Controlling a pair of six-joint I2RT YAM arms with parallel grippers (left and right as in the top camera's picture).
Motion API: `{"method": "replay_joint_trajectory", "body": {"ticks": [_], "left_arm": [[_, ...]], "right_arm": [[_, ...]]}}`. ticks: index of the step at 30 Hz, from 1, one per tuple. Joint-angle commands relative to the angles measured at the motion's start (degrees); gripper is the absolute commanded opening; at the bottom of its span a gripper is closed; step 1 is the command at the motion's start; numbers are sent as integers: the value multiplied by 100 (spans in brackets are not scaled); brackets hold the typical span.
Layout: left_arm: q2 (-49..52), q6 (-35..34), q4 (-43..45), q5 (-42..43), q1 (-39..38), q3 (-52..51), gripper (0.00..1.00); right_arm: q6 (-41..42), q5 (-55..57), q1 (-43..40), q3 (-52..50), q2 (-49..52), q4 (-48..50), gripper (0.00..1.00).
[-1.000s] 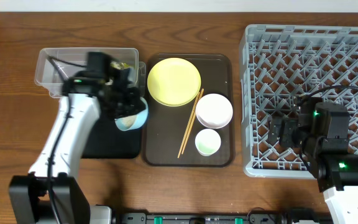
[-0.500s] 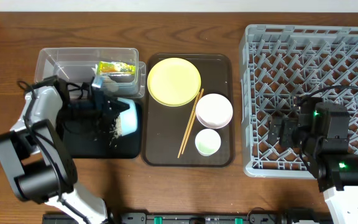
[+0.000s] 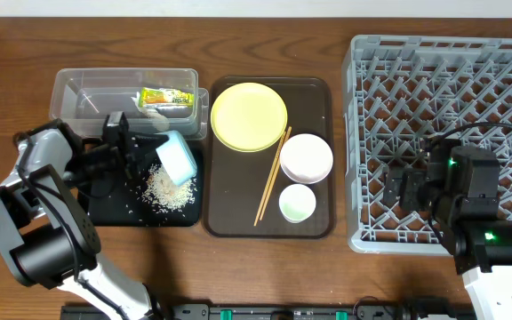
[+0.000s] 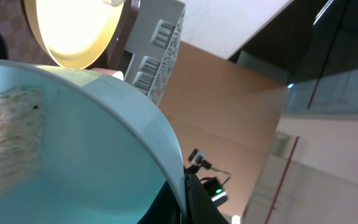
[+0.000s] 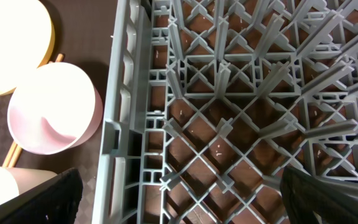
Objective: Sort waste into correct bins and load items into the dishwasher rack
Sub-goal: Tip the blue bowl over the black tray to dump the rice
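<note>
My left gripper tips the light blue bowl over the black tray; rice clings inside, so it should stay tipped until empty before going onto the brown tray.
My left gripper is shut on the rim of the light blue bowl and holds it tipped on its side over the black tray. A heap of white rice lies on that tray. Some rice clings inside the bowl in the left wrist view. The yellow-green wrapper lies in the clear tub. The yellow plate, white bowl, small cup and chopsticks sit on the brown tray. My right gripper is open over the grey rack. The tissue is out of view.
The dark brown serving tray lies between the bins and the rack. The right wrist view shows the rack's left wall with the white bowl beside it. Bare wooden table surrounds everything.
The left arm swung left and tipped the blue bowl further. Rice fell from it and now forms a heap on the black tray. The right arm has not moved.
</note>
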Motion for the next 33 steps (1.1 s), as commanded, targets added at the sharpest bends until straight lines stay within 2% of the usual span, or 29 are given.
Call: {"method": "replay_joint_trajectory", "body": {"ticks": [1, 9, 26, 29, 33], "left_arm": [[13, -516, -35, 275, 166, -20, 6], [13, -726, -37, 275, 256, -20, 6], [13, -658, -262, 275, 254, -20, 6], [11, -70, -221, 275, 256, -17, 6], [11, 1335, -223, 275, 254, -17, 6]], "right_arm": [[-76, -22, 15, 133, -9, -26, 99], [-76, -20, 15, 133, -9, -28, 99], [-76, -22, 15, 133, -9, -48, 99], [-76, -20, 15, 133, -9, -46, 99], [-76, -20, 15, 133, -9, -46, 99]]}}
